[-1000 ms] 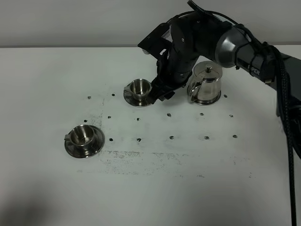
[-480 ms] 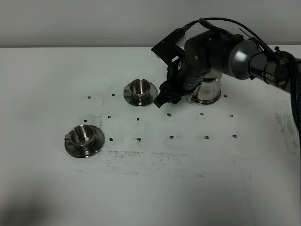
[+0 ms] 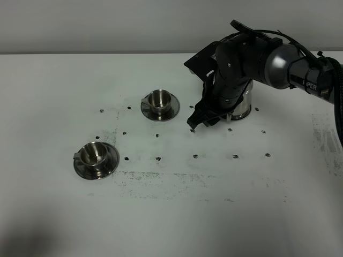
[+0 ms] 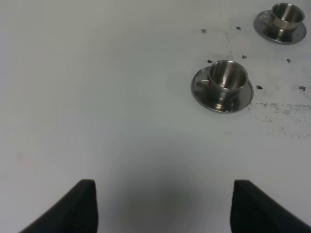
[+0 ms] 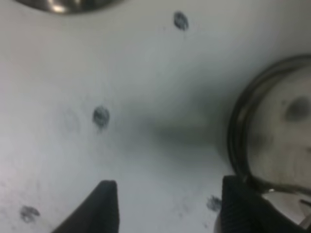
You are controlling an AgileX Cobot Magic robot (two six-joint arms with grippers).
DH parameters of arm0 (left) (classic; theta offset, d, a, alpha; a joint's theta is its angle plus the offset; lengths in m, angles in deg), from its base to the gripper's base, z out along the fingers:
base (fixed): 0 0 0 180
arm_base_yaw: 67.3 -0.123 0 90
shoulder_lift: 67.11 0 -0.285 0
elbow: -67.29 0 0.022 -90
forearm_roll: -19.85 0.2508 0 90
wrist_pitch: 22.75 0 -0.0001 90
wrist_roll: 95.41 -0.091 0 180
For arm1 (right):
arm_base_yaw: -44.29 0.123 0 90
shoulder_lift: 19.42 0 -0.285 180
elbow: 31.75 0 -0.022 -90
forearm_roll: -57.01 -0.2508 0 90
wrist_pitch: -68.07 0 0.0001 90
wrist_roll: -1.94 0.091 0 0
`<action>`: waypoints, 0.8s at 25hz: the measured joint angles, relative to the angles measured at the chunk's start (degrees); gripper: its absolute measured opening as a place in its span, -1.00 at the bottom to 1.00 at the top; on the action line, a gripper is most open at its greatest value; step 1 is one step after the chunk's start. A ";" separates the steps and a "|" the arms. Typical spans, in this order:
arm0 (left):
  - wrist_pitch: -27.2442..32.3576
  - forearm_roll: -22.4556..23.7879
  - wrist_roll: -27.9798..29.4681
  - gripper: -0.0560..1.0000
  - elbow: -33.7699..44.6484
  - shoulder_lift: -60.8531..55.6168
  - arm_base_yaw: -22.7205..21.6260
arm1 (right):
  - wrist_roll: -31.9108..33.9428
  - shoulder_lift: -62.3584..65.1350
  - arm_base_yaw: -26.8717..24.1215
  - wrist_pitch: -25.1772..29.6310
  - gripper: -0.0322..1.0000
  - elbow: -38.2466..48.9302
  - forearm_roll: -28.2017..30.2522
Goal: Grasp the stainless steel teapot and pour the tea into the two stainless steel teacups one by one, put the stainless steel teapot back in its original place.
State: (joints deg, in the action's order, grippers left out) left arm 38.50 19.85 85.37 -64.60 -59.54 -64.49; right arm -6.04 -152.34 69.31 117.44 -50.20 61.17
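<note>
The robot should lift its right gripper clear and move around to the teapot's handle before gripping, since the steel teapot point(image 3: 245, 103) is standing outside that gripper's open fingers.
The steel teapot point(image 3: 242, 107) stands at the back right, mostly hidden behind my right arm. My right gripper point(image 3: 200, 121) is open and empty, low over the table just left of and in front of the pot. In the right wrist view its fingertips point(image 5: 105, 204) frame bare table, with a blurred round steel rim point(image 5: 265, 136) beside one finger; I cannot tell pot from disc. One teacup point(image 3: 158, 99) on its saucer sits left of the gripper, the other teacup point(image 3: 94, 153) at the front left. My left gripper point(image 4: 164, 208) is open, short of the nearer cup point(image 4: 226, 77).
The white table point(image 3: 177, 214) has rows of small dark holes point(image 3: 195, 156) and grey scuff marks. The far cup point(image 4: 285, 13) also shows in the left wrist view. The edge of a saucer point(image 5: 63, 5) shows in the right wrist view.
My right gripper has moved from beside the far teacup to the right and forward, down toward the table. The arm now covers most of the teapot. The cups have not moved.
</note>
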 joint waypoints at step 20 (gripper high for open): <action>0.00 0.00 0.00 0.16 0.00 0.00 0.00 | 4.99 0.00 -2.11 8.41 -0.06 0.00 7.22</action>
State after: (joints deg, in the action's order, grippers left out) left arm 38.50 19.85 85.37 -64.60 -59.54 -64.49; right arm -1.05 -152.34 67.20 125.85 -50.20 68.38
